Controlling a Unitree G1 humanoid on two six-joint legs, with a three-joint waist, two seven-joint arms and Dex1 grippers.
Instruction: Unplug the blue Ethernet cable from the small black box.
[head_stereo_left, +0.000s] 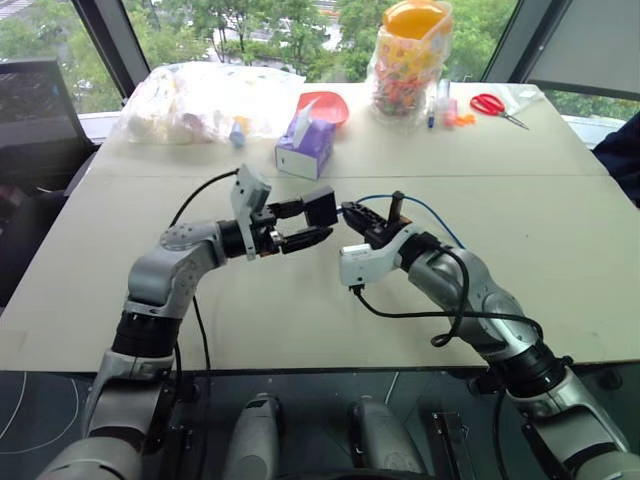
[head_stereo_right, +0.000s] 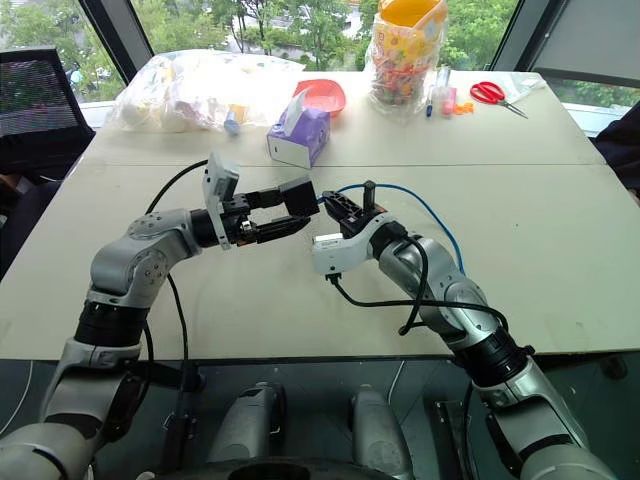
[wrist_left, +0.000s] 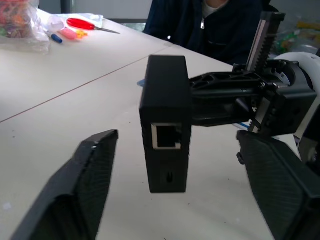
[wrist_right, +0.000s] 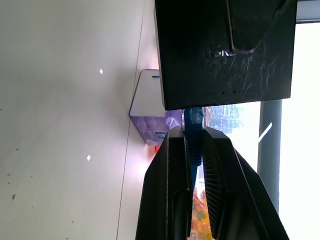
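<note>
The small black box hangs (head_stereo_left: 320, 207) from the blue Ethernet cable's end, so I expect the plug (head_stereo_left: 341, 209) to stay seated when my right gripper opens to regrip.
The small black box (head_stereo_left: 320, 207) hangs in the air above the table's middle, between my two grippers. My right gripper (head_stereo_left: 350, 212) is shut on the blue Ethernet cable (wrist_right: 192, 120) right where it enters the box (wrist_right: 225, 50). From there the cable (head_stereo_left: 430, 212) arcs back under my right arm. My left gripper (wrist_left: 177, 145) is open around the box (wrist_left: 165, 125), one finger (wrist_left: 95, 170) on each side and neither touching it. An empty port on the box's edge faces my left wrist.
A purple tissue box (head_stereo_left: 307, 145) and a red bowl (head_stereo_left: 328, 105) stand behind the grippers. Farther back are a plastic bag (head_stereo_left: 200, 100), a jar of sweets (head_stereo_left: 408, 60) and red scissors (head_stereo_left: 495, 105). A person in a dark jacket (wrist_left: 215, 25) sits at the table's right.
</note>
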